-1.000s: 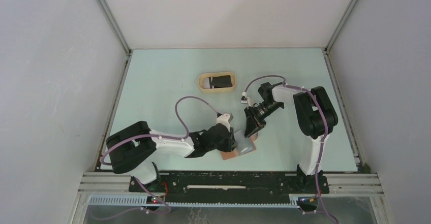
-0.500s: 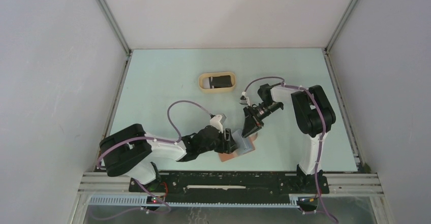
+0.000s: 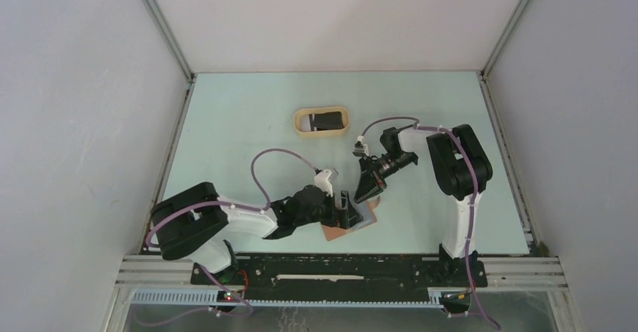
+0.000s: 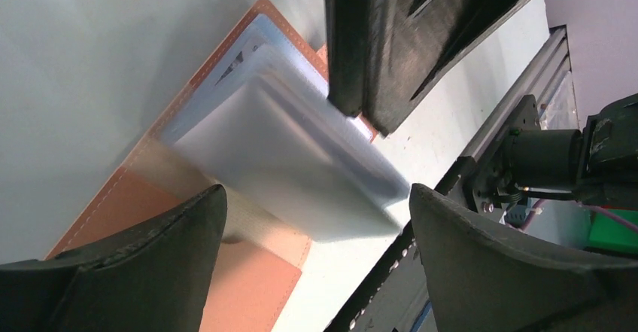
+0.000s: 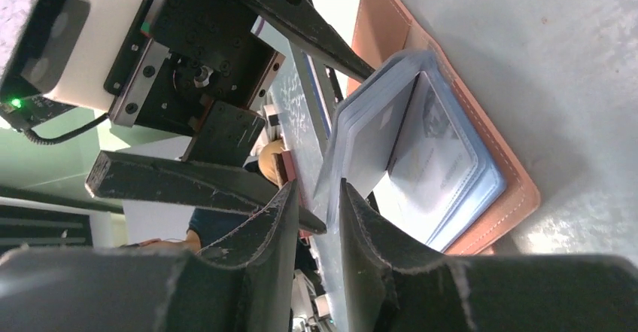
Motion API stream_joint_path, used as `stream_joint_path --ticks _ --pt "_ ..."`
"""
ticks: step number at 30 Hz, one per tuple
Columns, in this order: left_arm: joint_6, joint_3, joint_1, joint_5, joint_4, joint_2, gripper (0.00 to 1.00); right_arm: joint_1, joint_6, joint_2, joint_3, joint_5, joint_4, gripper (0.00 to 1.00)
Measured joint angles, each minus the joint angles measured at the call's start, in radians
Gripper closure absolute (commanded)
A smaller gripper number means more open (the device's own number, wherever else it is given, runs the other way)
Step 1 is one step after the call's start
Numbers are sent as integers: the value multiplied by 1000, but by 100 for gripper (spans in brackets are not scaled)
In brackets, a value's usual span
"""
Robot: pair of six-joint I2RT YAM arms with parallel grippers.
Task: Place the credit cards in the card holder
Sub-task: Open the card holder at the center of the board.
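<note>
Next, my left gripper pinches the upright clear sleeves and turns the holder square first, because the card holder lies slanted to the table's front edge.
The reddish-brown card holder lies open near the table's front edge. Its pale clear sleeves fan up from the cover. My left gripper stands wide open astride the sleeves and touches nothing. My right gripper points down from the right, and its jaws are closed narrowly on the upright edge of the sleeves. The brown cover lies flat beneath. One dark credit card lies in the tray further back.
A tan oval tray sits at the middle back of the pale green table. White walls enclose the left, right and back. A metal rail runs along the front edge, just beside the card holder. The left gripper's fingers crowd close to my right jaws.
The left gripper has opened wide, let go of the sleeves and drawn back a little to the left. The right gripper has kept its narrow hold and shifted slightly left.
</note>
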Motion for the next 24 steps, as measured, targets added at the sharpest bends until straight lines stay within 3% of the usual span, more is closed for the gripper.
stream_joint_path --ticks 8,18,24 --pt "-16 58 0 -13 -36 35 3 35 -1 43 14 -37 -9 66" --pt "-43 73 1 -53 -84 41 45 58 -32 60 40 -51 -50 65" --pt "-50 77 4 -61 -85 34 58 29 -43 43 52 8 -39 63"
